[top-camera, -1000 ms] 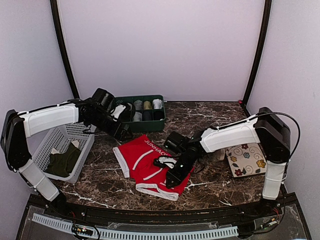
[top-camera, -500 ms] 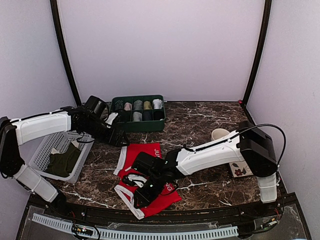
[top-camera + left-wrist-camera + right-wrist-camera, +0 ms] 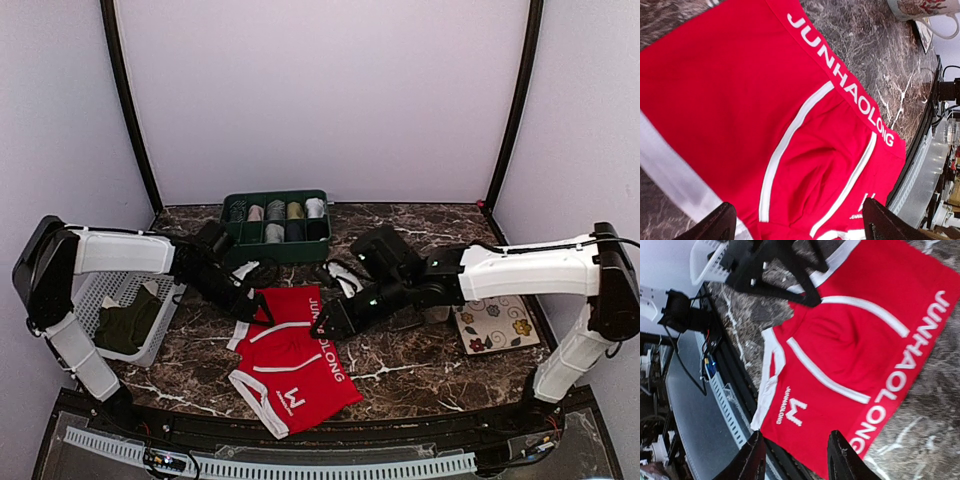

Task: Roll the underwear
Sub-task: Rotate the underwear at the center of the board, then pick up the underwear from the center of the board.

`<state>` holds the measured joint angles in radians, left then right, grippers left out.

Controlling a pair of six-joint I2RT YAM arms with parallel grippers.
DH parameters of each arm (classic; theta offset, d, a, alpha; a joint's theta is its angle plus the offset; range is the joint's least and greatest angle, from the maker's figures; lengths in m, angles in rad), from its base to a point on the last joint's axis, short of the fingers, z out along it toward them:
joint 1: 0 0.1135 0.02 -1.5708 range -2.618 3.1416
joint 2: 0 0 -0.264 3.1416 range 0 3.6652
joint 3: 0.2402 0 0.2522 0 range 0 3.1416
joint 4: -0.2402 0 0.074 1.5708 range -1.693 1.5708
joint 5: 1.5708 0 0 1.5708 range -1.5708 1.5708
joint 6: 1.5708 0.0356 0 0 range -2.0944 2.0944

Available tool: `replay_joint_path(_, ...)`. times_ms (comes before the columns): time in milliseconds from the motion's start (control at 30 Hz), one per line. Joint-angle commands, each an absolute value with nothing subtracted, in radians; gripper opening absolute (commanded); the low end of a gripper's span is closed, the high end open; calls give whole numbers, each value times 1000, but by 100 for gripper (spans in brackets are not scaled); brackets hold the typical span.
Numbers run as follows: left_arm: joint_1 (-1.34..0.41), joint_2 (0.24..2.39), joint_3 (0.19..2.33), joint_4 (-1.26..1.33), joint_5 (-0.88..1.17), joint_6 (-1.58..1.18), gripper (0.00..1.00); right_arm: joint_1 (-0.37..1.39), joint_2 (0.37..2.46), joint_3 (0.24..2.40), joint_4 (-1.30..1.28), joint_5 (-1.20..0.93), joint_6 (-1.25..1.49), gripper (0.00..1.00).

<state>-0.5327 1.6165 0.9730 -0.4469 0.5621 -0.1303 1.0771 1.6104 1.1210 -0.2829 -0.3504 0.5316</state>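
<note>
The red underwear (image 3: 285, 346) still lies spread out flat under my open left gripper, so next I will reach outward to the underwear's far edge (image 3: 290, 290), take hold of its corners and fold it toward my base.
The red underwear (image 3: 295, 360) lies spread flat on the marble table, its white lettered waistband (image 3: 842, 80) along the right edge and the small white logo (image 3: 792, 412) near the front. My left gripper (image 3: 255, 303) hovers open at the garment's back left corner, its fingers (image 3: 715, 225) wide apart with nothing between them. At the back end of the waistband my right gripper (image 3: 330, 322) is open too, fingertips (image 3: 842, 455) above the fabric and holding nothing. The right wrist view also shows the left gripper (image 3: 775, 270) at the cloth's far edge.
A green divided box (image 3: 277, 222) with several rolled garments stands at the back. A white basket (image 3: 110, 290) on the left holds a dark olive garment (image 3: 128, 325). A floral mat (image 3: 495, 322) lies at the right, and a mug (image 3: 915, 10) stands near it.
My right gripper has let go of the underwear, opened and swung from the front left back to the waistband. The garment now lies flatter. The left gripper has dropped to the back left corner.
</note>
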Motion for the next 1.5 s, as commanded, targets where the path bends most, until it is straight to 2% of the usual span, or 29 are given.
replay_joint_path(0,-596,1761,1078,-494,600,-33,88,977,1509,1066,-231,-267,471,43)
replay_joint_path(300,-685,2023,1308,-523,635,52,84,900,1373,1014,-129,-111,300,63)
replay_joint_path(433,-689,2053,1384,-552,689,119,82,873,1370,1023,-65,-51,300,78)
replay_joint_path(533,-657,1971,1346,-507,725,128,83,863,1418,1083,-80,-7,281,99)
replay_joint_path(567,-644,1937,1333,-501,726,139,84,860,1441,1111,-95,-10,259,100)
replay_joint_path(733,-537,1821,1295,-440,723,166,90,849,1633,1315,-255,-120,91,100)
replay_joint_path(933,-452,1887,1391,-452,686,239,93,837,1843,1527,-461,-224,-90,91)
replay_joint_path(1167,-452,1993,1497,-459,636,351,87,746,1990,1607,-546,-290,-83,76)
replay_joint_path(1267,-451,2037,1539,-494,651,380,81,702,2051,1638,-595,-323,-69,67)
replay_joint_path(1467,-451,2052,1542,-498,650,399,78,677,2167,1716,-687,-334,-111,49)
